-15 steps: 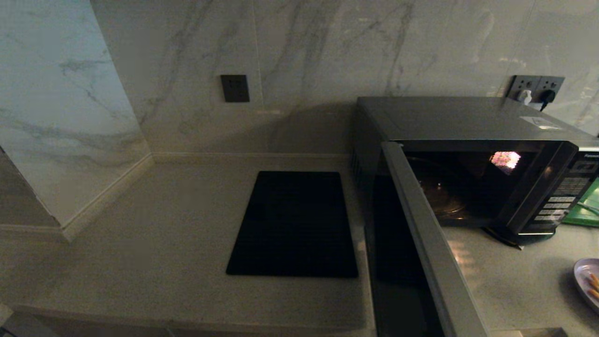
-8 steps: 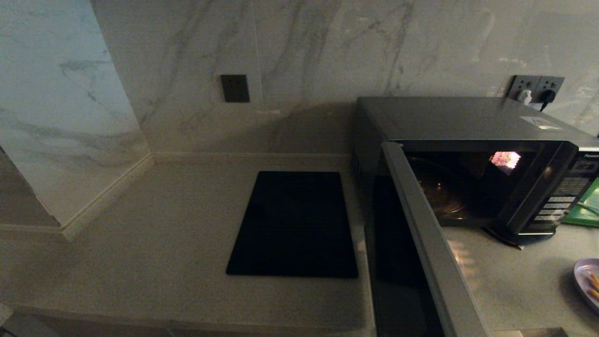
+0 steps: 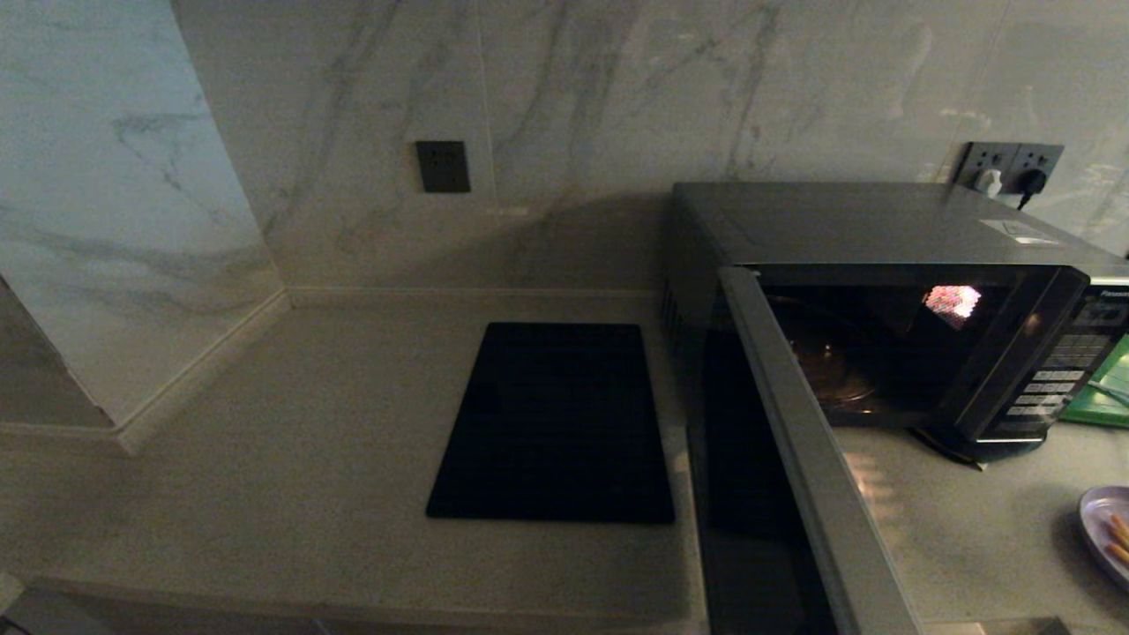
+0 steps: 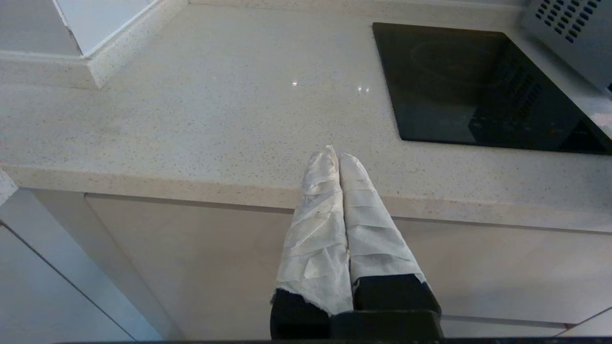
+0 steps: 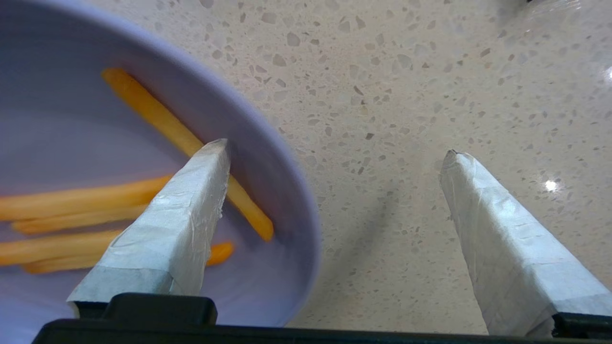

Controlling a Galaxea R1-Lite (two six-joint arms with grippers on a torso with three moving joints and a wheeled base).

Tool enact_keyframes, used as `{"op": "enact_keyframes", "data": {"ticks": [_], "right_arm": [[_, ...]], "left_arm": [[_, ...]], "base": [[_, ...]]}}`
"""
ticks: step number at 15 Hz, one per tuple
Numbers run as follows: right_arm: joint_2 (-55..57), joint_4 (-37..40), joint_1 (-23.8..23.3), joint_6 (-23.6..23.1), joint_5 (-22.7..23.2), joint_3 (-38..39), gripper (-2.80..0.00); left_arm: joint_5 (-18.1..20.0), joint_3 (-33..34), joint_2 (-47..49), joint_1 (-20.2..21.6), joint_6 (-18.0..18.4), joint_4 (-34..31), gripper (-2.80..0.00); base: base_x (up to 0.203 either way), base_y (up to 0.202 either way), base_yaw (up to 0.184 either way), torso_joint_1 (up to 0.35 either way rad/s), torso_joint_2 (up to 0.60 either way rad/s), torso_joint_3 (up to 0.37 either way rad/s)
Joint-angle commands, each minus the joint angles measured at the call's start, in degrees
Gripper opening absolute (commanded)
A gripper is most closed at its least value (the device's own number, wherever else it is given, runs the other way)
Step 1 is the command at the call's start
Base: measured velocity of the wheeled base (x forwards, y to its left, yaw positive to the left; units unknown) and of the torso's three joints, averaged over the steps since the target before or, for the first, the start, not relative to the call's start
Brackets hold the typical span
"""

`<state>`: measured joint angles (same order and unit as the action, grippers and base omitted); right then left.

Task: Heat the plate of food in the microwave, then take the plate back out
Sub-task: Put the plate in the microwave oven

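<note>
The plate's raised rim point(image 5: 295, 186) curves up around the loose orange sticks point(image 5: 86, 198). The orange sticks will come along inside when I lift the plate by one edge.
The microwave point(image 3: 847, 220) stands at the right of the counter with its door point(image 3: 794, 423) swung wide open toward me, and the cavity is lit and holds only the glass turntable point(image 3: 829, 370). The plate of food point(image 3: 1107, 534), lilac with orange sticks, sits on the counter at the far right edge of the head view. In the right wrist view my right gripper point(image 5: 334, 150) is open just above the plate point(image 5: 57, 129). One finger is over the sticks point(image 5: 158, 114), the other over bare counter, and the rim lies between them. My left gripper point(image 4: 337, 155) is shut and empty at the counter's front edge.
A flat black cooktop point(image 3: 556, 423) lies in the counter left of the microwave. Marble walls close off the back and the left corner. Wall sockets point(image 3: 1010, 168) sit behind the microwave, and something green point(image 3: 1102, 388) lies to its right.
</note>
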<state>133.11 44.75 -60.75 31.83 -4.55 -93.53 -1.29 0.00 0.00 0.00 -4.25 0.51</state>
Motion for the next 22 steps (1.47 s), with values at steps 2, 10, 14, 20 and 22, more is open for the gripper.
{"op": "enact_keyframes", "data": {"ticks": [2,10,14,20,22], "right_arm": [[0.72,0.25,0.01,0.16,-0.02,-0.16,0.00],[0.75,0.25,0.01,0.16,-0.02,-0.52,0.00],[0.50,0.25,0.01,0.16,-0.02,-0.96,-2.80],[-0.57,0.25,0.01,0.25,0.06,-1.13,-2.80],[-0.86,0.25,0.01,0.25,0.06,-1.13,-2.80]], "left_arm": [[-0.03,0.00,0.00,0.00,-0.06,0.02,-2.80],[-0.03,0.00,0.02,0.00,-0.06,0.02,-2.80],[-0.03,0.00,0.08,0.00,-0.06,0.02,-2.80],[-0.03,0.00,0.00,0.00,-0.06,0.02,-2.80],[-0.03,0.00,0.01,0.00,-0.06,0.02,-2.80]], "base": [[0.000,0.000,0.000,0.000,0.00,0.000],[0.000,0.000,0.000,0.000,0.00,0.000],[0.000,0.000,0.000,0.000,0.00,0.000],[0.000,0.000,0.000,0.000,0.00,0.000],[0.000,0.000,0.000,0.000,0.00,0.000]]}}
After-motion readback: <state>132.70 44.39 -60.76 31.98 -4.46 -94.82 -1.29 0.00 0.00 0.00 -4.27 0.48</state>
